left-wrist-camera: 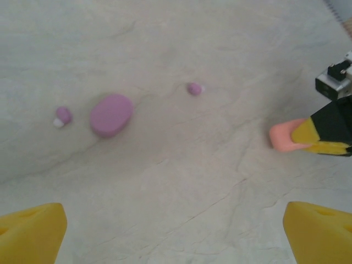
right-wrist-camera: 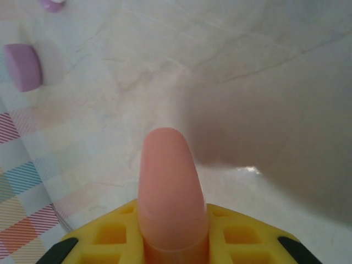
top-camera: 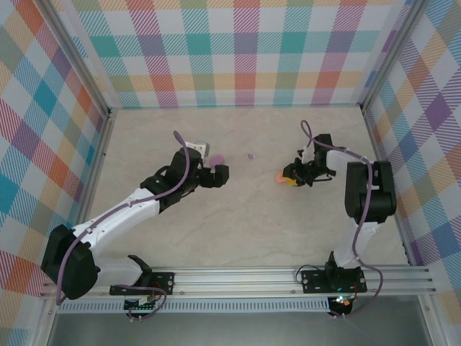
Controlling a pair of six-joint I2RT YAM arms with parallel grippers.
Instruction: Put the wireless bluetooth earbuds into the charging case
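The robot's right gripper is full with the salmon-orange case (top-camera: 280, 176), so it should set that case down before the left gripper brings over the shut purple case (top-camera: 217, 160).
A purple charging case (left-wrist-camera: 111, 114) lies shut on the table, with one purple earbud (left-wrist-camera: 63, 115) just left of it and another purple earbud (left-wrist-camera: 193, 88) to its right. My left gripper (left-wrist-camera: 176, 236) hangs open a little short of them, nothing between its yellow fingertips (left-wrist-camera: 30, 234). From above, the left gripper (top-camera: 210, 163) sits beside the purple case (top-camera: 217, 158). My right gripper (right-wrist-camera: 170, 236) is shut on a salmon-orange charging case (right-wrist-camera: 168, 181), which sticks out edge-on beyond the fingers. In the top view the right gripper (top-camera: 292, 175) holds that case (top-camera: 279, 176) above the table's middle right.
Checked walls (top-camera: 238, 50) enclose the marbled table (top-camera: 245, 223) on three sides. The rail carrying both arm bases (top-camera: 245, 280) runs along the near edge. The purple case (right-wrist-camera: 23, 67) and an earbud (right-wrist-camera: 52, 4) lie far left in the right wrist view.
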